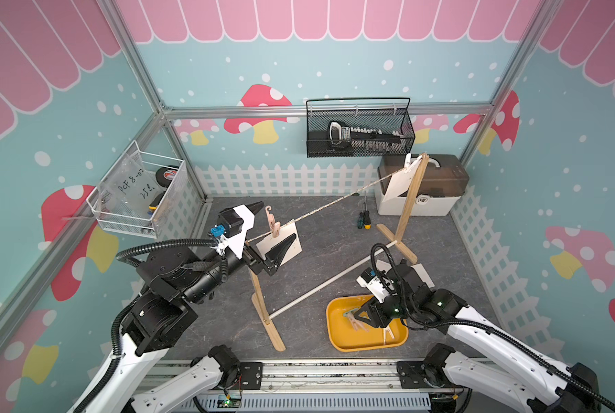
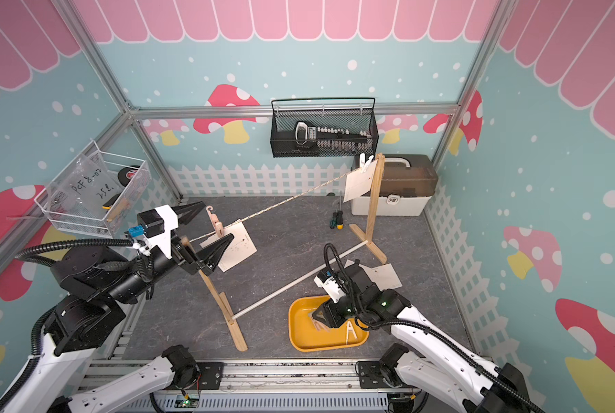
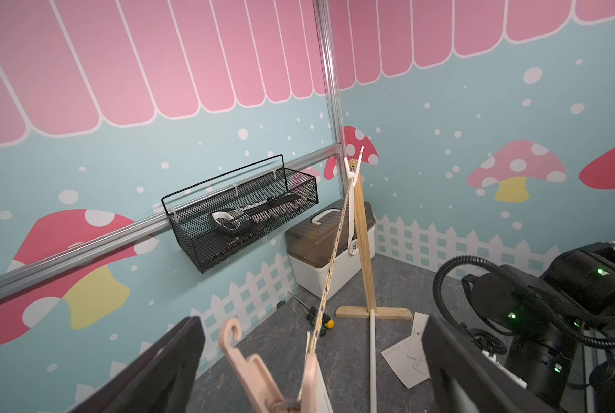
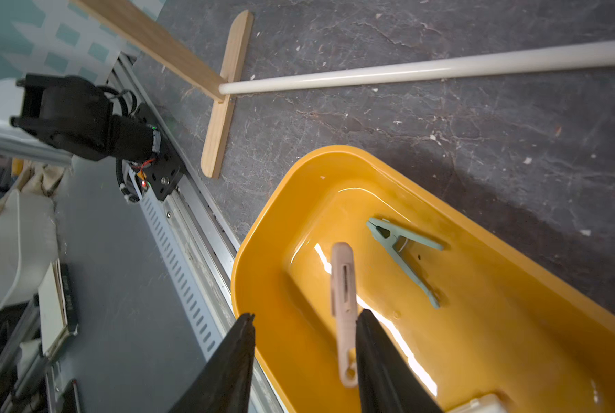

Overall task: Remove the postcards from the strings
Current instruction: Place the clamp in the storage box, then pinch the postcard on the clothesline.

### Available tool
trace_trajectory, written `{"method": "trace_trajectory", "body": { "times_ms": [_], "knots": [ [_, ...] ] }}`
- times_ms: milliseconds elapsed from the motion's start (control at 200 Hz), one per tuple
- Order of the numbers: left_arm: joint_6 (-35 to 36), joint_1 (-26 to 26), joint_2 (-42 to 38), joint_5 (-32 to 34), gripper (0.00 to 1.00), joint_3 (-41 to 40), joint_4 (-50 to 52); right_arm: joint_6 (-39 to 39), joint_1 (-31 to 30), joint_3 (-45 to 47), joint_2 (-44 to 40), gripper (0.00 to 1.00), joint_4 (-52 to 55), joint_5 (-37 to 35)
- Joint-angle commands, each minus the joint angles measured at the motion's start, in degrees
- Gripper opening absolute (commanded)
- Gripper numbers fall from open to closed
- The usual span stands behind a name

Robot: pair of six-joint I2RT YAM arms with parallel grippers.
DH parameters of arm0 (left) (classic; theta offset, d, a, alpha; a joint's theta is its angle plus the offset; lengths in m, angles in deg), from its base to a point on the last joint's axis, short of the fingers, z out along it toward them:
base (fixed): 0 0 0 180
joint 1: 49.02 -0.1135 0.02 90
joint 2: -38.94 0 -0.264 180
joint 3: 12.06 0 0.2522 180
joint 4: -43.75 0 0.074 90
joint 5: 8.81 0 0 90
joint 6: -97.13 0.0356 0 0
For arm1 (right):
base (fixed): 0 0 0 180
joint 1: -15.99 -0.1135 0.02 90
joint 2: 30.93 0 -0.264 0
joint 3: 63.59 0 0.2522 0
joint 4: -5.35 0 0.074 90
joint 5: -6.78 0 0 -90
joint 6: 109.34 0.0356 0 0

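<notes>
The pink clothespin (image 2: 216,222) alone keeps the near postcard on the string, so next my right gripper grabs the postcard's free edge (image 2: 253,245) before my left gripper squeezes the clothespin.
The string (image 1: 334,205) runs between two wooden posts. One postcard (image 1: 296,250) hangs at its near end under a pink clothespin (image 1: 274,223). Another postcard (image 1: 399,182) hangs at the far post under a white clothespin (image 1: 411,161). Loose postcards (image 1: 420,271) lie on the floor. My left gripper (image 1: 275,221) is wide open, one finger on each side of the pink clothespin (image 3: 252,368) and string (image 3: 331,264). My right gripper (image 4: 308,314) is open over the yellow tray (image 4: 256,250). A pink clothespin (image 4: 343,296) is dropping into the tray from between the fingers.
A green clothespin (image 4: 402,250) and a white one (image 1: 388,334) lie in the tray. The white rod (image 1: 316,289) joins the posts' feet. Screwdrivers (image 1: 363,220) and a toolbox (image 1: 424,186) sit at the back. A black mesh basket (image 1: 359,128) and a wire basket (image 1: 141,193) hang on the walls.
</notes>
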Motion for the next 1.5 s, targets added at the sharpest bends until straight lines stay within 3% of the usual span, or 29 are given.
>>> {"method": "trace_trajectory", "body": {
  "times_ms": [0,140,395,535,736,1096,1326,1496],
  "knots": [
    [0.22,0.11,2.34,4.05,1.00,3.73,3.62,0.83,-0.28,-2.60,0.75,0.65,3.59,-5.84],
    [-1.24,0.10,5.27,5.19,1.00,8.16,8.45,-3.27,-0.26,-7.09,1.34,0.68,-1.76,-7.10],
    [-0.45,0.02,7.92,1.95,1.00,14.01,18.41,-12.90,-0.28,-15.87,7.70,0.68,-25.67,8.37],
    [0.19,-0.44,7.20,3.82,0.97,15.59,20.91,-15.39,-0.27,-22.45,14.38,0.68,-29.65,15.05],
    [0.86,-3.14,11.02,1.38,0.88,21.90,29.85,-14.37,-0.29,-26.94,20.17,0.68,-35.46,20.71],
    [-1.93,-12.47,19.71,-10.26,0.79,33.95,39.26,-13.22,-0.27,-26.13,22.37,0.68,-40.60,22.95],
    [-2.18,-13.85,21.85,-14.21,0.74,36.86,41.97,-13.48,-0.19,-25.55,22.34,0.68,-43.47,21.88],
    [-2.17,-13.87,21.92,-14.63,0.74,36.87,43.49,-13.82,-0.19,-25.79,22.57,0.75,-45.49,20.65]
  ]
}}
